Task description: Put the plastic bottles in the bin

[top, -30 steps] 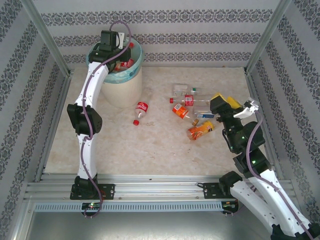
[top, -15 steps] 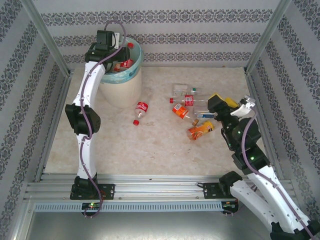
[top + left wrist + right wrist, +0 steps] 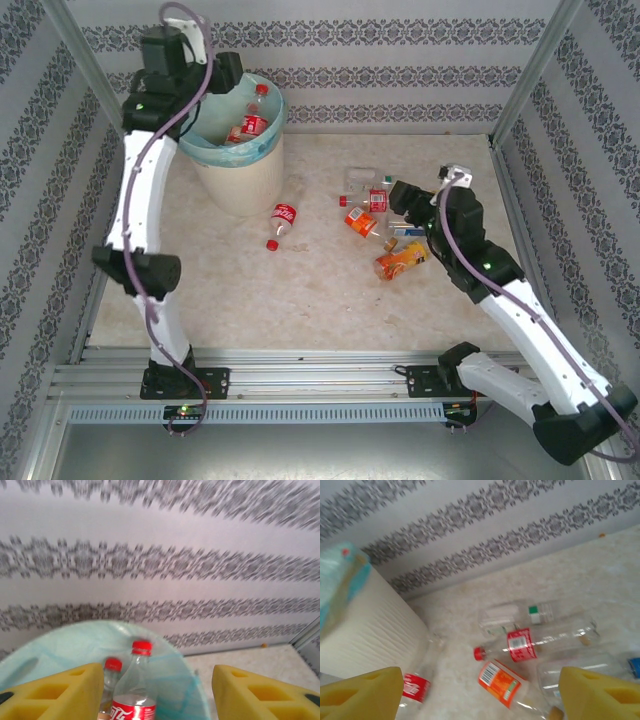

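Note:
My right gripper should grab the orange bottle (image 3: pixel 401 260) by the body (image 3: pixel 423 250) and pass it to my left gripper, because the bottle is lying far from the bin.
The cream bin (image 3: pixel 238 175) with a teal liner (image 3: pixel 60 645) stands at the back left. Red-capped plastic bottles (image 3: pixel 250 120) stand inside it, the tallest (image 3: pixel 134 680) with a red label. My left gripper (image 3: pixel 230 78) hovers at the bin's back-left rim; seen from the wrist it (image 3: pixel 160 695) is open with nothing between its yellow fingers (image 3: pixel 55 695). One red-label bottle (image 3: pixel 283 221) lies by the bin's foot. Several bottles lie in a cluster (image 3: pixel 368 200), plus an orange one (image 3: pixel 402 260). My right gripper (image 3: pixel 398 196) hangs open and empty (image 3: pixel 480 695) above the cluster's orange-label bottle (image 3: pixel 502 680) and red-label bottle (image 3: pixel 521 645).
Patterned walls close the table at the back and sides, with metal posts (image 3: pixel 530 70) in the corners. Bare table (image 3: pixel 300 290) lies between the arms' bases and the bottles. The bin's ribbed wall (image 3: pixel 365 625) shows to the left of the right gripper.
My left gripper has opened and drawn up and back to the left from over the bin. The right arm has swung left over the bottle cluster, its jaws a little wider.

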